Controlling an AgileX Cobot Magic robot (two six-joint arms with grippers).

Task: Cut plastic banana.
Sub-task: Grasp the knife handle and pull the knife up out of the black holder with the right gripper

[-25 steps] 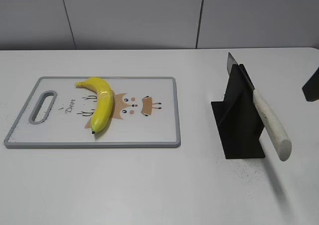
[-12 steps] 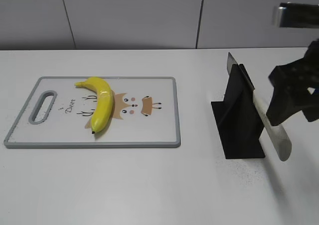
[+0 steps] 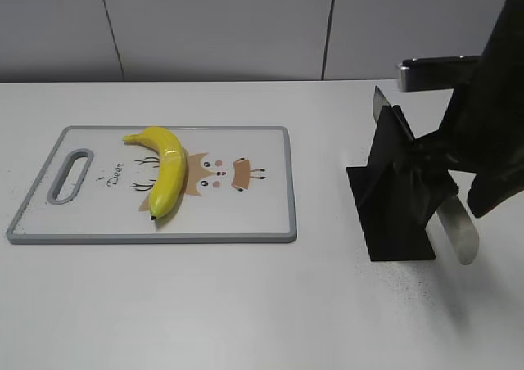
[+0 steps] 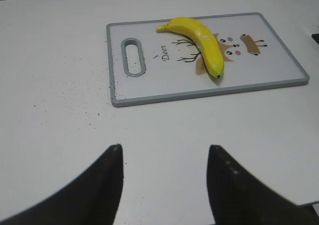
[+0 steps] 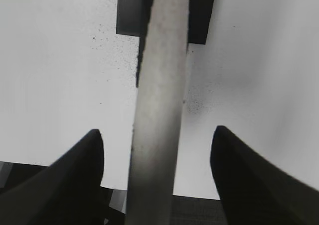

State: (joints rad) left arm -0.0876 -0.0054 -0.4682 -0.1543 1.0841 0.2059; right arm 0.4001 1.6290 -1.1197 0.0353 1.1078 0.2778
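The knife point(image 3: 460, 234) is resting in the black stand's open top point(image 3: 395, 113). The knife will come up freely when I lift it, and the stand will stay in place.
The plastic banana point(image 3: 164, 168) lies yellow and curved on the white cutting board point(image 3: 262, 206), dark tip toward the front; it also shows in the left wrist view point(image 4: 202, 38). A knife with a white handle point(image 3: 457, 231) leans in a black stand point(image 3: 393, 198). My right gripper point(image 5: 157, 138) is open, its fingers either side of the knife handle point(image 5: 159, 110) with gaps on both sides. In the exterior view the right arm point(image 3: 491, 116) covers most of the handle. My left gripper point(image 4: 164, 153) is open and empty, over bare table in front of the board.
The cutting board has a grey rim, a handle slot point(image 3: 70, 173) at its left end and a deer print. The table is white with a grey wall behind. Dark specks lie around the stand's base point(image 5: 194, 105).
The right arm has come in from the right edge and lowered over the knife handle, now covering most of it. The banana, board and stand have not moved.
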